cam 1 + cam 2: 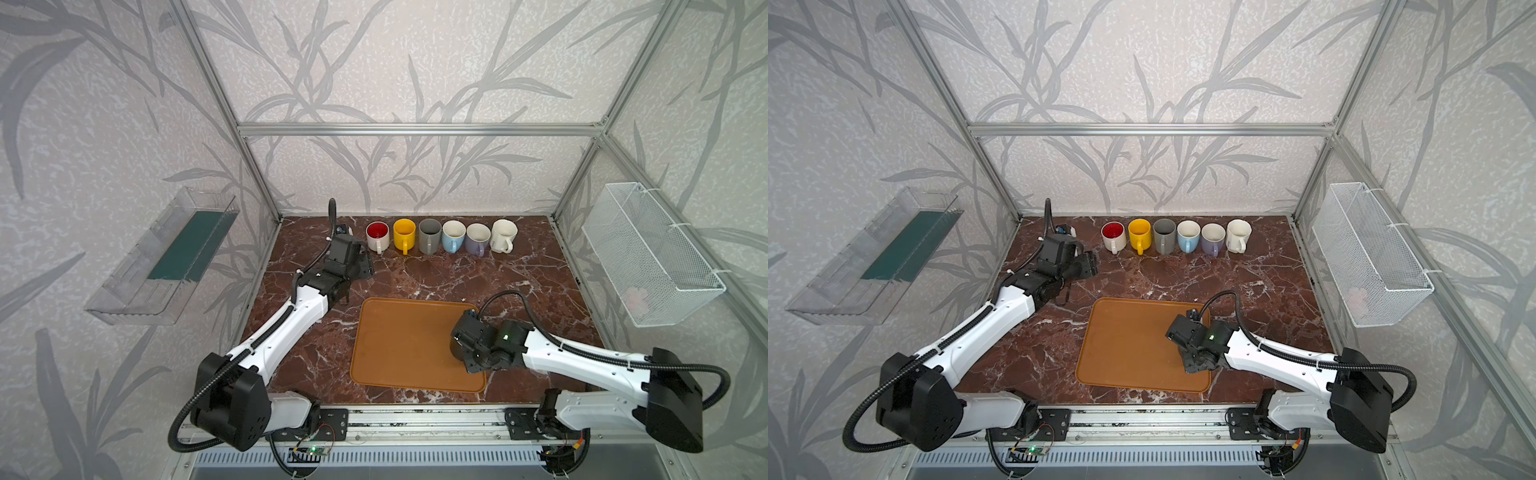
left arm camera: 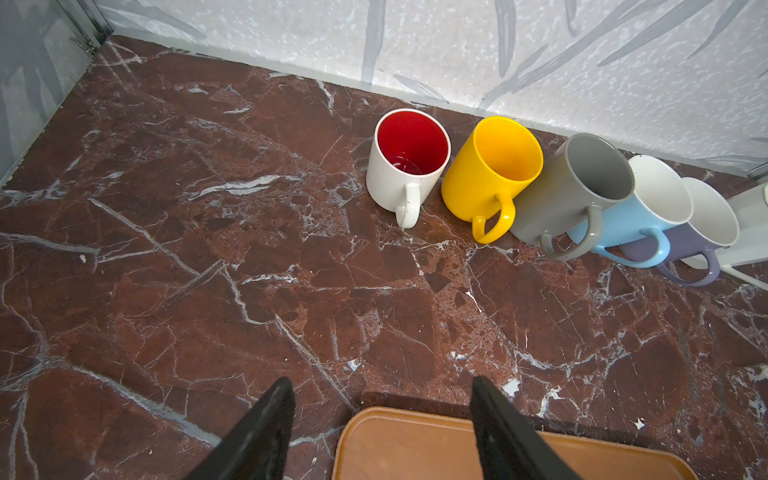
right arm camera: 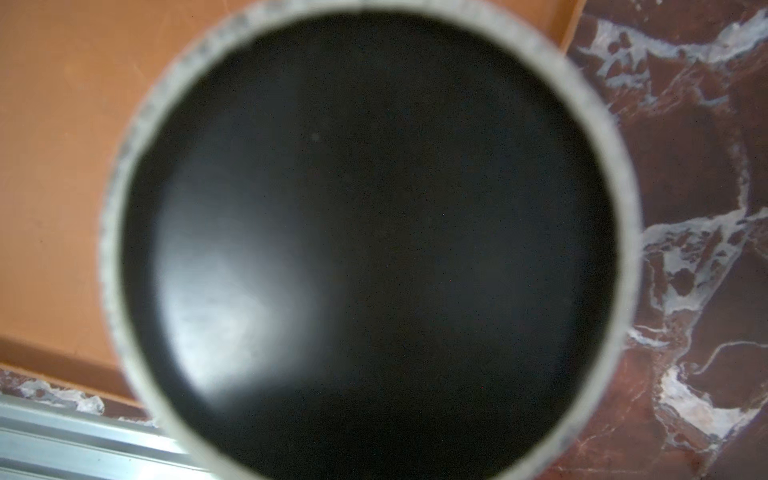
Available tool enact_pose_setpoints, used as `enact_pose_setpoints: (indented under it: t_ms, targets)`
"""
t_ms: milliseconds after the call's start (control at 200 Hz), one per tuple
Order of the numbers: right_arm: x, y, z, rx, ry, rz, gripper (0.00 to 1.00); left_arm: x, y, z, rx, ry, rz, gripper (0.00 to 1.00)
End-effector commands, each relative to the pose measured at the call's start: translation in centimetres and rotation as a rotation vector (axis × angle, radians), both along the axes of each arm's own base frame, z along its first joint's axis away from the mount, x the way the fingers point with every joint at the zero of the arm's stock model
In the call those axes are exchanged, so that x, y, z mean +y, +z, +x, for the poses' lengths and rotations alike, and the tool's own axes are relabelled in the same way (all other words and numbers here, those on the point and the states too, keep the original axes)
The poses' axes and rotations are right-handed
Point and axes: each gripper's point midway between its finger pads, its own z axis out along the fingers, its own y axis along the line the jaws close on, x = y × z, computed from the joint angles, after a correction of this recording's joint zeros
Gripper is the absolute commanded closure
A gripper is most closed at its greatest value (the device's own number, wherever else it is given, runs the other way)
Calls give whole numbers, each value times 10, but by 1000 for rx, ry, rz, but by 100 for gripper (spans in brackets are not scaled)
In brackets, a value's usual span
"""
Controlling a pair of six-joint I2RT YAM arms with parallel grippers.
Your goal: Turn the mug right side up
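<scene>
The black mug's bottom (image 3: 372,240) is up under my right gripper, so I should lift and tip the mug, then pass my left gripper its handle.
A black mug (image 3: 365,232) stands on the right edge of the orange tray (image 1: 399,345). In the right wrist view its black bottom, ringed by a pale rough rim, faces up and fills the picture. My right gripper (image 1: 467,347) hangs straight down over the mug, and a dark edge of the mug (image 1: 454,351) shows under it in a top view. Its fingers are hidden in every view. My left gripper (image 2: 382,415) hovers open and empty over the marble by the tray's far left corner, in both top views near the back left (image 1: 365,266).
Several upright mugs (image 1: 440,237) stand in a row along the back wall: red-lined white, yellow, grey, blue, lilac, cream. A wire basket (image 1: 648,253) hangs on the right wall and a clear shelf (image 1: 166,257) on the left. An aluminium rail (image 1: 415,419) runs along the front.
</scene>
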Motion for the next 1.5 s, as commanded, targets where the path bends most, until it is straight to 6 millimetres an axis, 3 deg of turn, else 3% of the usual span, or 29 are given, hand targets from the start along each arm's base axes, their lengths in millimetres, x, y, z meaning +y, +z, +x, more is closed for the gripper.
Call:
enact_pose_setpoints:
  t_ms: [0,190,430,780,975,1160,1329,1494]
  targets:
    - [4,4,6,-4,21,-5,79,6,5,-5,-10,20,16,31]
    - [9,9,12,7,42,22,100,8,4,-8,2,13,35,31]
    - [20,20,18,-3,63,142,100,8,3,-20,16,-18,41,32]
    - [38,51,36,-55,114,333,100,6,15,-38,-5,-66,10,39]
    - [61,59,52,-87,127,488,100,3,14,-43,-5,-86,-15,39]
    - [86,57,68,-98,157,600,100,4,-4,-45,49,-77,-13,41]
    - [110,59,86,-122,180,699,100,-5,-14,-45,56,-96,-69,41]
    - [136,74,106,-153,216,793,100,-18,-22,-43,63,-132,-153,41]
